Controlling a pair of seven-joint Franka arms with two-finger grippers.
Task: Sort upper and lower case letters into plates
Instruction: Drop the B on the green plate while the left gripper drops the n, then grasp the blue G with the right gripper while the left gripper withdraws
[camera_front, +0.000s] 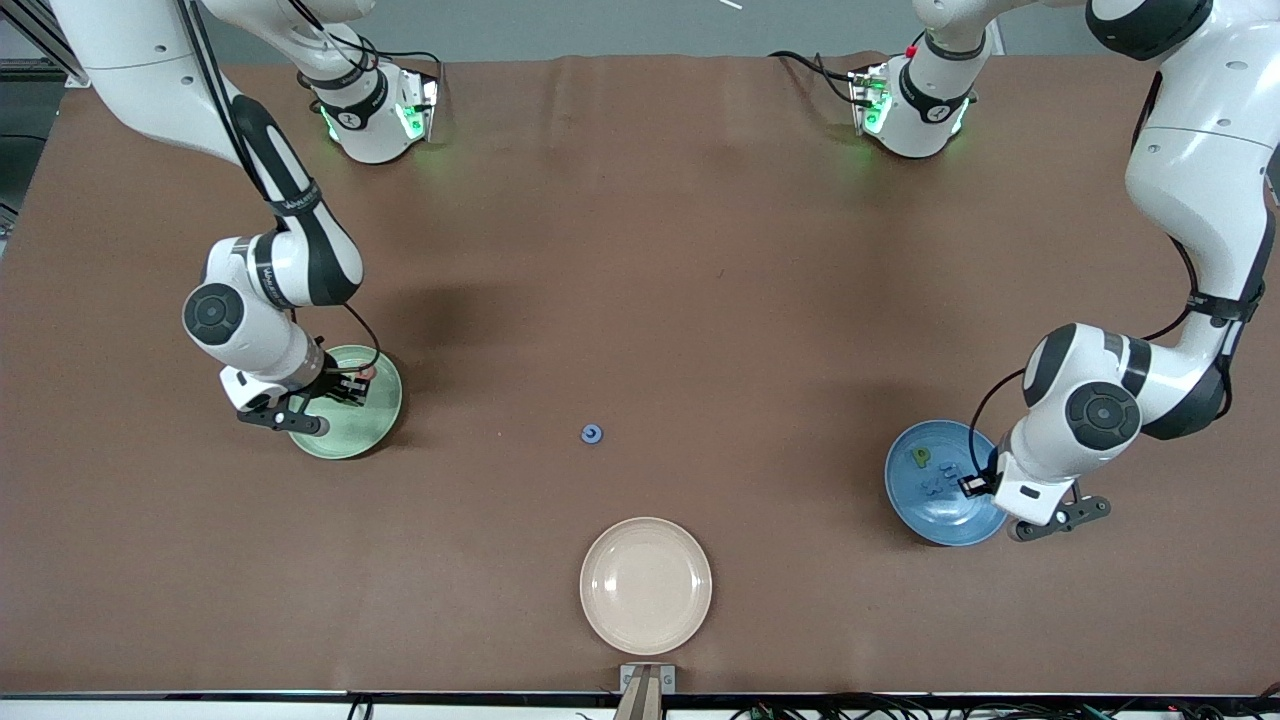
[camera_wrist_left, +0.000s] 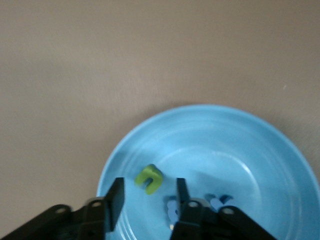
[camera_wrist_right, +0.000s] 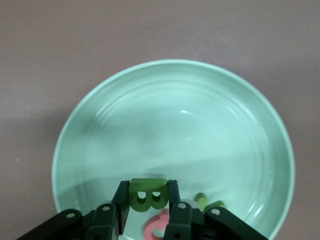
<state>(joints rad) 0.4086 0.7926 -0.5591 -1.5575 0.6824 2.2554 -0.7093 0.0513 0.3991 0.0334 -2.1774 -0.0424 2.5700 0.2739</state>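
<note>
The blue letter G in the middle of the table goes in the mint green plate, which is far from the robot's left gripper, so the right gripper should take the letter G there.
My left gripper hangs open over the blue plate, at the left arm's end of the table. A lime green letter shows between the fingers and touches neither; in the front view the letter is in the plate. Blue letters lie in the same plate. My right gripper is shut on a dark green letter B just above the mint green plate, at the right arm's end. A pink letter and a light green letter lie in it. A small blue letter lies alone mid-table.
A beige plate holds nothing and sits nearest the front camera, in the middle of the table's edge. A small bracket sits at that edge. Brown cloth covers the table.
</note>
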